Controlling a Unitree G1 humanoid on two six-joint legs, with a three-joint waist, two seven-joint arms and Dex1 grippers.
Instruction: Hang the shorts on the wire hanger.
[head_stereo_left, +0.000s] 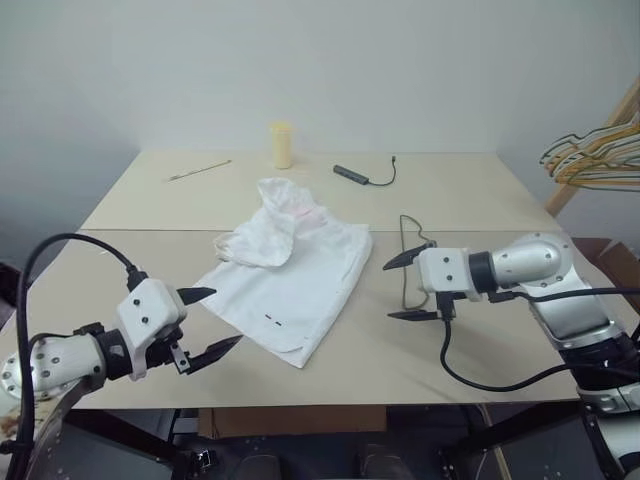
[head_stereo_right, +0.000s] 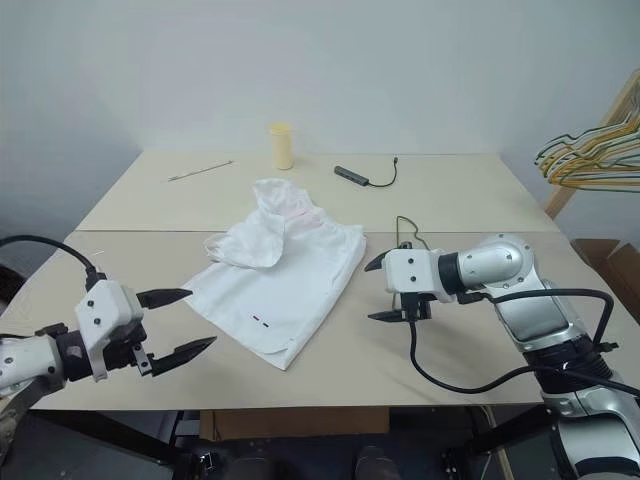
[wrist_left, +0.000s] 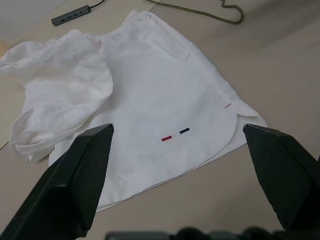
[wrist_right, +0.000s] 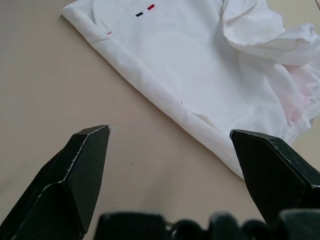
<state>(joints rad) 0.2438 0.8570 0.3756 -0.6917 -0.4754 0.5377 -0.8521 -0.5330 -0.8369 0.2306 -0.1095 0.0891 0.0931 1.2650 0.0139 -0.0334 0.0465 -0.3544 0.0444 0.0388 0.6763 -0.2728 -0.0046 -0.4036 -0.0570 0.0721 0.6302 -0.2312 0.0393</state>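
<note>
The loose cloth heap (head_stereo_left: 264, 236) is folded over the white shorts (head_stereo_left: 302, 278), so I expect the other leg to drop open and spread as I lift and swing them.
The white shorts (head_stereo_left: 290, 270) lie spread in the middle of the table, with the waistband end bunched up toward the far side and a small dark-red mark near the near hem (wrist_left: 175, 134). To their right the thin dark wire hanger (head_stereo_left: 403, 255) lies flat on the table, partly hidden behind my right gripper. My left gripper (head_stereo_left: 225, 318) is open just off the shorts' near-left corner, nothing between its fingers. My right gripper (head_stereo_left: 388, 291) hovers open beside the shorts' right edge, pointing at them, also empty.
At the far side of the beige table (head_stereo_left: 120, 270) stand a pale yellow cylinder (head_stereo_left: 282, 145), a dark USB hub with cable (head_stereo_left: 352, 175) and a thin stick (head_stereo_left: 200, 170). A cluster of yellow and grey hangers (head_stereo_left: 595, 155) hangs past the right edge.
</note>
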